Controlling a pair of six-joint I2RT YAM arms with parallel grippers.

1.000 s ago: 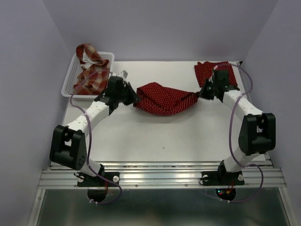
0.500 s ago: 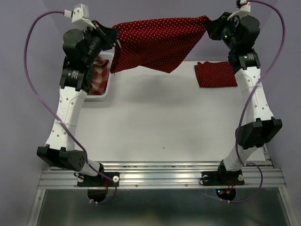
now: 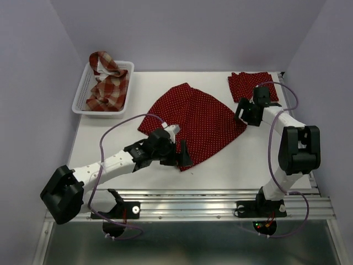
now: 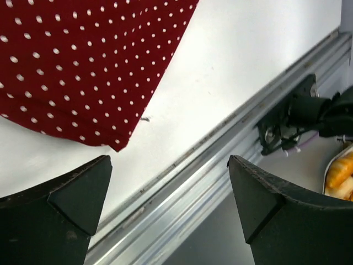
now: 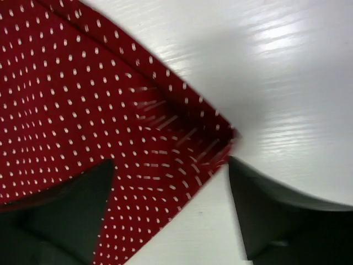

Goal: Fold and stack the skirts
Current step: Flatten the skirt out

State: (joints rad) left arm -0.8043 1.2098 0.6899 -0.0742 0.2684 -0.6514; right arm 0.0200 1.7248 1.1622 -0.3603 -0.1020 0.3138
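My right gripper should take the skirt's near corner (image 3: 181, 168), which points at the bar as the skirt lies crooked, and my left gripper should take the skirt's corner (image 3: 142, 129) toward the basket.
A dark red polka-dot cloth (image 3: 193, 118) lies spread flat in the middle of the table. My left gripper (image 3: 183, 155) stands open at its near corner, and the left wrist view shows that corner (image 4: 83, 66) lying free ahead of the left gripper (image 4: 170, 182). My right gripper (image 3: 241, 115) is open at the cloth's right corner. In the right wrist view the cloth (image 5: 83, 110) lies under and between the spread fingers of the right gripper (image 5: 171, 182), held by neither. A second polka-dot cloth (image 3: 251, 84) lies folded at the back right. The plaid cloth (image 3: 107, 85) sits crumpled in the basket.
The white lattice basket (image 3: 80, 94) stands at the back left corner of the table. A metal rail (image 4: 220, 160) runs along the table's near edge, just past the left gripper. Purple walls close in the left, back and right sides.
Both arms came down from holding the polka-dot cloth stretched high in the air. The cloth now lies flat on the table, and both grippers have opened and let it go.
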